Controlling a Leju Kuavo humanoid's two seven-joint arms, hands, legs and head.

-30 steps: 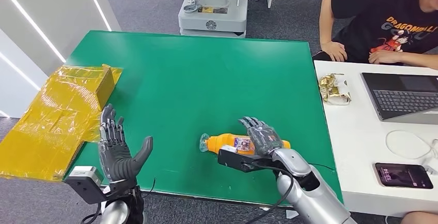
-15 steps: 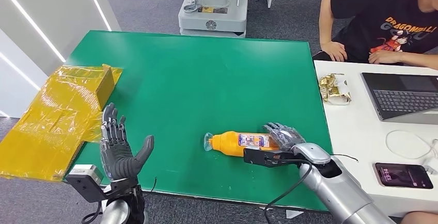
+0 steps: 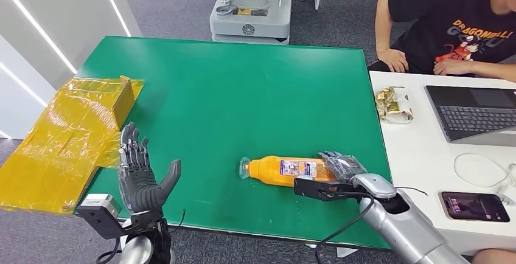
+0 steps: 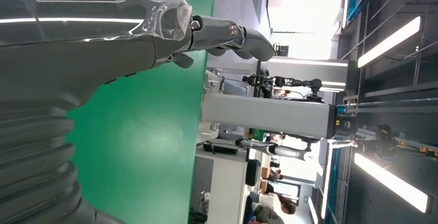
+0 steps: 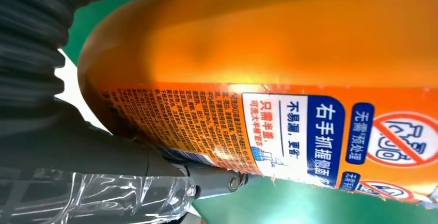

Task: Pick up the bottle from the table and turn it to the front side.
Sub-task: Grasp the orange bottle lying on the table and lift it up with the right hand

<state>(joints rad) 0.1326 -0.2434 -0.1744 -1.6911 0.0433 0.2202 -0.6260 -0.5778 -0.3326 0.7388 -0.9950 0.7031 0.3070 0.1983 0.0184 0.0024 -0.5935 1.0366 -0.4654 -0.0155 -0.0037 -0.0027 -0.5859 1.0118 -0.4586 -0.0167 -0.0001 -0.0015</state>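
The label [image 3: 299, 168] facing up is full of small print. I should expect the front with the big letters, now hidden underneath, to face up once I turn the orange bottle [image 3: 286, 171].
An orange bottle [image 3: 283, 170] lies on its side on the green table [image 3: 231, 93], near the front edge. Its clear cap points left and its printed label faces up. My right hand [image 3: 341, 170] wraps the bottle's base end, fingers over the top and thumb against the near side. In the right wrist view the bottle [image 5: 268, 53] sits very close, with a finger [image 5: 103, 154] lying along its label side. My left hand [image 3: 141, 179] stands raised at the table's front left edge, fingers spread and holding nothing; the left wrist view shows this hand [image 4: 77, 59] above the green surface.
A yellow film-wrapped box [image 3: 67, 136] hangs over the table's left edge. A white desk on the right holds a laptop [image 3: 474, 115], a phone [image 3: 476, 207] and a snack packet [image 3: 393, 104]. A person [image 3: 450, 27] sits behind that desk. A grey machine base [image 3: 251, 8] stands beyond the table.
My right hand slid right along the bottle from its middle to its base end. The bottle shifted slightly right. The left hand stayed put.
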